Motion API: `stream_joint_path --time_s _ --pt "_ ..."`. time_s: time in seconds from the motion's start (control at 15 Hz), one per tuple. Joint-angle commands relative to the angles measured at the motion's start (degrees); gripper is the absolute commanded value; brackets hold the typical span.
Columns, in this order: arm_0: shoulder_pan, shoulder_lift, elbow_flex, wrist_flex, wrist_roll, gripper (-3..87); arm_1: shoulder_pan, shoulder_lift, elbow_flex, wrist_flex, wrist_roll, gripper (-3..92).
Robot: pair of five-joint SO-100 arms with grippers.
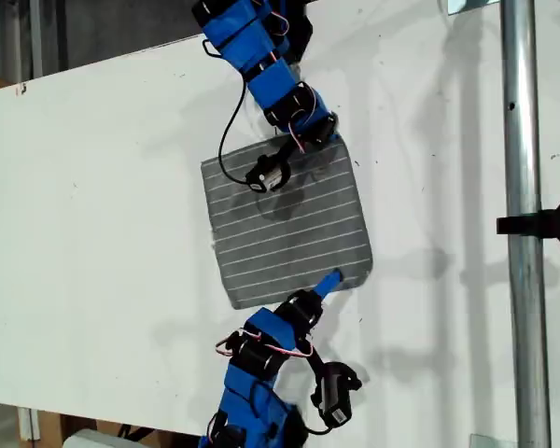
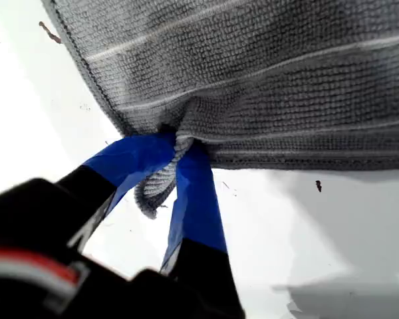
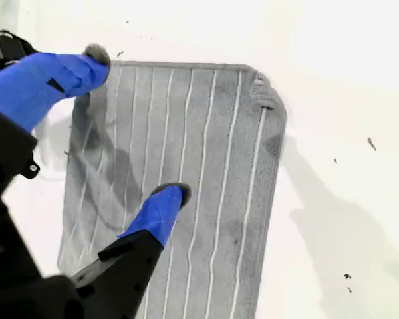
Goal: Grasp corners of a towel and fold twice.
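Observation:
The towel's pinched corner (image 2: 165, 174) is bunching up and curling, so I expect the towel to fold over limply into a loose strip of layers when the robot carries the towel's edge across.
The towel (image 1: 289, 219) lies flat on the white table, dark grey with thin white stripes. My first gripper (image 1: 331, 278) comes in from the exterior view's top, at the towel's upper edge by its right corner. In the first wrist view that gripper (image 2: 179, 146) is shut on a bunched fold at the corner of the towel (image 2: 266, 73). My second gripper (image 1: 313, 135) reaches in from the exterior view's bottom. It is open (image 3: 136, 125) over the towel (image 3: 213, 199), one fingertip (image 3: 86, 63) by a corner and the other fingertip (image 3: 166, 199) on the cloth.
A metal pole (image 1: 521, 187) with a black clamp (image 1: 553, 222) stands at the exterior view's right. Bare white table (image 1: 93, 233) spreads to the exterior view's left of the towel. A black cable (image 1: 226, 131) hangs from the first arm over the towel's upper edge.

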Motion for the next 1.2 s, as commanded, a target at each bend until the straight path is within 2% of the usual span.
stream_joint_path --time_s 0.0,0.47,0.8,0.93,1.0,1.13 --pt "0.1 -4.1 -3.8 -0.7 1.4 34.1 -0.1 1.9 -1.0 -0.6 0.1 -0.1" --pt "1.6 -22.1 -11.0 -5.6 -4.0 30.2 -0.8 1.8 -0.6 -1.0 0.4 -0.1" --pt "6.2 -33.6 -10.9 -7.0 -14.4 31.6 -0.8 1.8 -0.7 -1.0 0.5 -0.1" --pt "5.4 -38.2 -12.1 -6.9 -16.8 24.4 -0.9 2.0 -0.9 -0.9 0.5 -0.1" --pt "5.1 -38.2 -12.2 -6.3 -16.9 17.3 -1.1 2.2 -0.9 -0.8 0.6 -0.1" --pt "3.9 -36.7 -13.5 -1.1 -15.8 -2.9 -1.0 2.5 -0.8 -0.7 0.6 -0.1"
